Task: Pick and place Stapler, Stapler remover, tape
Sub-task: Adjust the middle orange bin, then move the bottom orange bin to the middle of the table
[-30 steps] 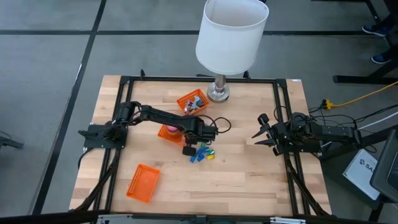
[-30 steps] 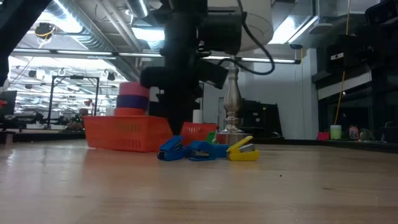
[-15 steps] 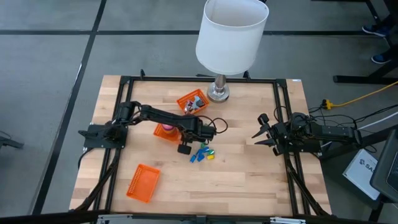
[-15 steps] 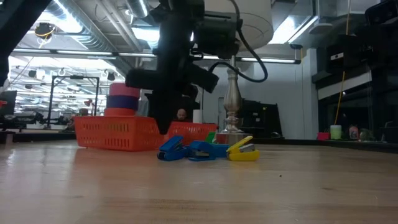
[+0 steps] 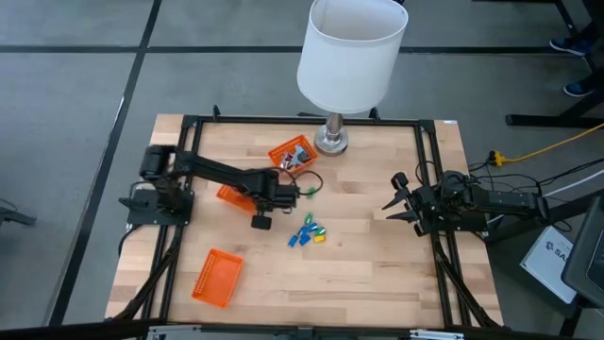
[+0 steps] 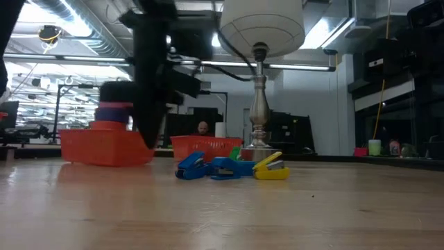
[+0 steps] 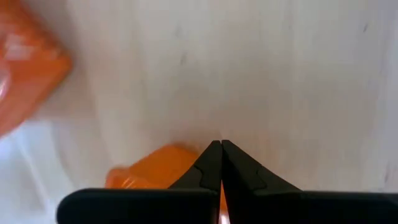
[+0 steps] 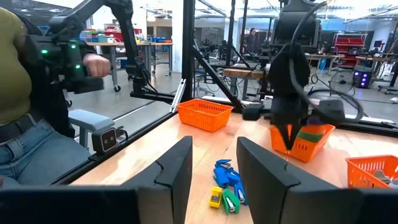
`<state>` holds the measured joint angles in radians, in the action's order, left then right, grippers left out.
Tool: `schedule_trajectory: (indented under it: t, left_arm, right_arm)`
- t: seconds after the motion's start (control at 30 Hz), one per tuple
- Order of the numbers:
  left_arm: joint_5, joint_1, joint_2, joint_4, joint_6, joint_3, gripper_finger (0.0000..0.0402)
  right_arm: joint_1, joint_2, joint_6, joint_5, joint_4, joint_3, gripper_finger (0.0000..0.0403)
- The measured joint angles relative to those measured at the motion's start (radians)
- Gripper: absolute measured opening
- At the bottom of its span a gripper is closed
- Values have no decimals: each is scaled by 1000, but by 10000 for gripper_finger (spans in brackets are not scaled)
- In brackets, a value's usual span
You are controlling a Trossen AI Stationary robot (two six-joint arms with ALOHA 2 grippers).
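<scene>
My left gripper should reach into the basket and drag it (image 5: 307, 232) close to the loose staplers before picking them up, because the empty orange basket (image 5: 218, 278) lies far from them.
An orange mesh basket (image 5: 227, 194) stands on the table left of centre. It holds a stack of tape rolls (image 6: 114, 112) in dark red, purple and orange. My left gripper (image 6: 148, 139) stands at the basket's right end, shut and pressing against it. Small blue, green and yellow clip-like pieces (image 5: 308, 232) lie loose at mid-table, right of the basket. My right gripper (image 5: 391, 204) waits open near the table's right edge, touching nothing. My left gripper pushes the orange basket by the wall at its right end (image 6: 144, 147), with the two fingers (image 7: 210, 163) shut. The fingers come from above, pointing down. The basket stays upright with its bottom on the table.
A second orange basket (image 5: 292, 155) with items in it sits by the foot of the white-shaded lamp (image 5: 331, 142) at the far edge. A third orange basket (image 5: 217, 277) lies near the near-left corner. A person (image 8: 25, 106) stands beyond the table.
My left gripper has moved toward the table's left edge, staying shut. The basket with the tape rolls has slid along the table with it, away from the blue, green and yellow pieces, which have stayed in place.
</scene>
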<state>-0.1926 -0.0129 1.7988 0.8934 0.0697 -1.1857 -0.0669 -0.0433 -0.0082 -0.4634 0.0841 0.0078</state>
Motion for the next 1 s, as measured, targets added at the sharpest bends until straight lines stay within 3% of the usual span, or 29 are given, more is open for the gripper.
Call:
schedule_trajectory:
  t: [0.37, 0.67, 0.73, 1.0]
  left_arm:
    - [-153, 85, -185, -79, -31, 261, 1]
    - [-151, 104, -231, -161, -67, 239, 1]
    - [-128, 88, -234, -159, -85, 213, 3]
    - [134, -44, -234, -46, -237, 63, 2]
  right_arm:
    - [0, 0, 0, 0, -1, 0, 129]
    - [0, 0, 0, 0, -1, 0, 129]
    - [0, 0, 0, 0, -1, 0, 129]
    - [0, 0, 0, 0, -1, 0, 129]
